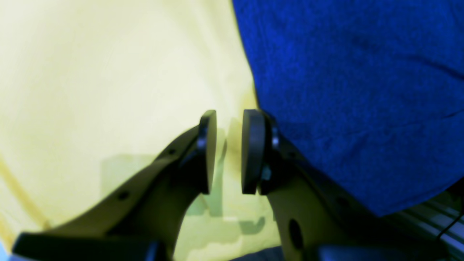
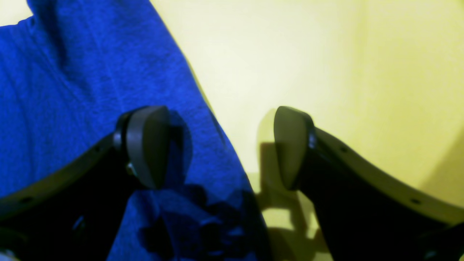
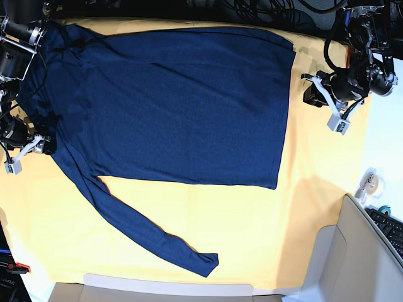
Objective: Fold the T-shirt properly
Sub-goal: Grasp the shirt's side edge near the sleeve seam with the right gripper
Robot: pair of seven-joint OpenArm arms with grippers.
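The T-shirt's edge (image 2: 220,132) runs through the open fingers of the robot's right gripper, so that gripper should keep going in over the T-shirt's fabric (image 2: 199,124) and close on that edge.
The T-shirt (image 3: 182,100), dark navy with long sleeves, lies spread flat on the yellow cloth (image 3: 283,226). One sleeve (image 3: 151,229) runs diagonally toward the front edge. In the base view my left gripper (image 3: 328,104) sits just right of the shirt's straight edge. The left wrist view shows this gripper (image 1: 229,125) narrowly open over yellow cloth, nothing between its pads, with the T-shirt (image 1: 355,90) beside its right finger. My right gripper (image 3: 25,154) is at the shirt's left end. The right gripper (image 2: 219,141) stands wide open astride the T-shirt (image 2: 72,90) edge, one finger over blue fabric, the other over yellow.
A keyboard (image 3: 391,228) and a small roll (image 3: 370,182) lie at the right, past the cloth. A grey box edge (image 3: 352,251) rises at the lower right. Dark cables (image 3: 264,9) run along the back.
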